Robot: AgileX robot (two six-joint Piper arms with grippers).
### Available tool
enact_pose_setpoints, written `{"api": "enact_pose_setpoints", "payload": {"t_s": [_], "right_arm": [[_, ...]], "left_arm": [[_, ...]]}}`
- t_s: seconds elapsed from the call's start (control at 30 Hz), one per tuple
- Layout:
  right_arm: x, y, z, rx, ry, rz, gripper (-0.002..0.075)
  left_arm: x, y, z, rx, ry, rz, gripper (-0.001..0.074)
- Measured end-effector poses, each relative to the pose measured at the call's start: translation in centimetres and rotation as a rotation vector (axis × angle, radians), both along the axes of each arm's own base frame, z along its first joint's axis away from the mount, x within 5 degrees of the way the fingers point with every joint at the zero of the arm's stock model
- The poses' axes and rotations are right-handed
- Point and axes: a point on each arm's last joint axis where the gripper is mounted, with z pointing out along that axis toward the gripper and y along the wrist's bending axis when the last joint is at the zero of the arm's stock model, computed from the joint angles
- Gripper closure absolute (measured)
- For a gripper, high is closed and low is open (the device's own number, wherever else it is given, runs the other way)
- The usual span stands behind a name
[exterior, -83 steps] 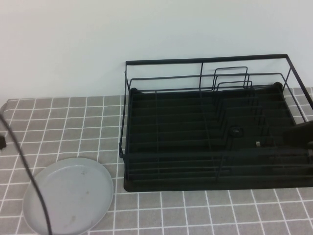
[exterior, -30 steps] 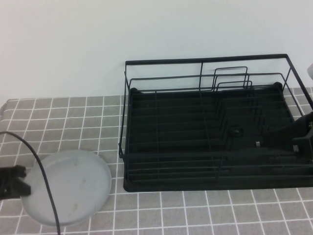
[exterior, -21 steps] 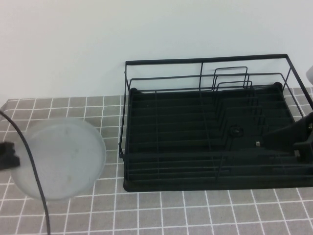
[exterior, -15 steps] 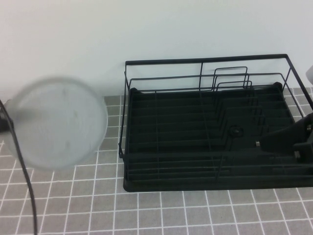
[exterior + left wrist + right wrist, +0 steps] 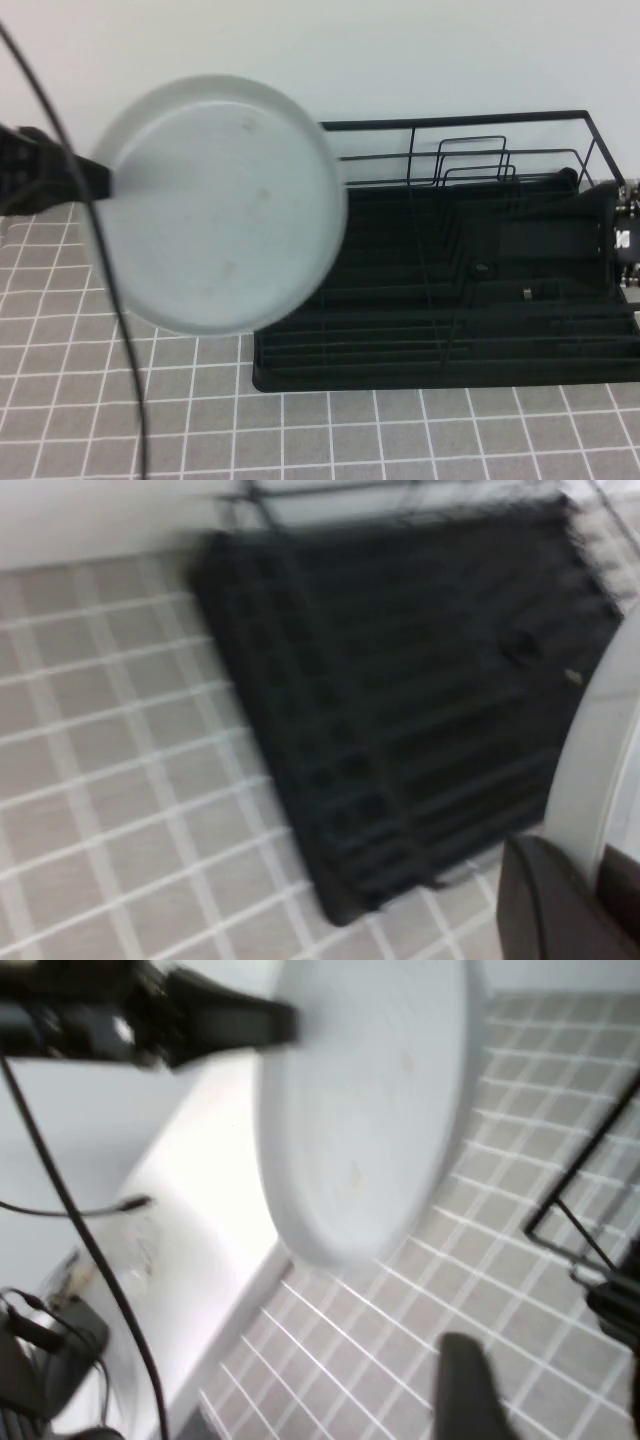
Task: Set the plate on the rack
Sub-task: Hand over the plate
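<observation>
The plate in my left gripper is far from the rack's upright dividers (image 5: 477,162), so my right gripper should take hold of the plate's free rim (image 5: 340,205) and bring the plate to them.
The pale grey-blue plate (image 5: 222,205) hangs in the air, its face tilted toward the high camera, overlapping the left end of the black wire rack (image 5: 470,300). My left gripper (image 5: 98,178) is shut on the plate's left rim; in the left wrist view the plate's rim (image 5: 600,760) runs between my dark fingers (image 5: 545,905), with the rack (image 5: 400,700) below. My right gripper (image 5: 615,235) hovers over the rack's right end, open and empty. The right wrist view shows the plate (image 5: 370,1110), the left arm (image 5: 150,1020) holding it, and my right gripper (image 5: 555,1390) above the tiles.
The table is grey tile with white grout (image 5: 400,430). A black cable (image 5: 125,340) hangs from the left arm across the table's left side. A white wall stands behind the rack. The rack's tall top rail (image 5: 450,122) and upright dividers (image 5: 470,160) rise at its back.
My left gripper took the plate by its rim, lifted it off the tiles at the front left and carried it up and right toward the rack. My right gripper shifted back at the right edge.
</observation>
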Motion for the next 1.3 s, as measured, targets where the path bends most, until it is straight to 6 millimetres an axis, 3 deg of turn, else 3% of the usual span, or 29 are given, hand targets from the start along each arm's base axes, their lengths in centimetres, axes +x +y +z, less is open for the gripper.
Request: {"api": "enact_pose_setpoints", "payload": {"t_s": [0.27, 0.73, 0.8, 0.93, 1.17, 1.3], "right_arm": [[-0.2, 0.1, 0.2, 0.016, -0.009, 0.022, 0.0295], [0.1, 0.0, 0.1, 0.0, -0.028, -0.002, 0.0307], [0.2, -0.1, -0.1, -0.023, -0.044, -0.007, 0.0379], [0.2, -0.1, -0.2, -0.072, -0.107, 0.02, 0.0734], [0.2, -0.1, -0.2, -0.079, -0.122, 0.021, 0.0727], [0.2, -0.2, -0.3, -0.086, -0.128, 0.019, 0.0727]], "left_arm": [[-0.6, -4.3, 0.4, -0.024, -0.024, -0.117, 0.0735], [-1.9, -8.1, 0.9, -0.093, -0.049, -0.235, 0.0734], [-2.0, -8.4, 1.2, -0.101, -0.092, -0.277, 0.0734], [-2.3, -8.9, 1.9, -0.181, -0.117, -0.333, 0.0691], [-2.3, -9.0, 2.3, -0.231, -0.131, -0.324, 0.0422], [-2.2, -8.9, 2.3, -0.239, -0.132, -0.319, 0.0391]]}}
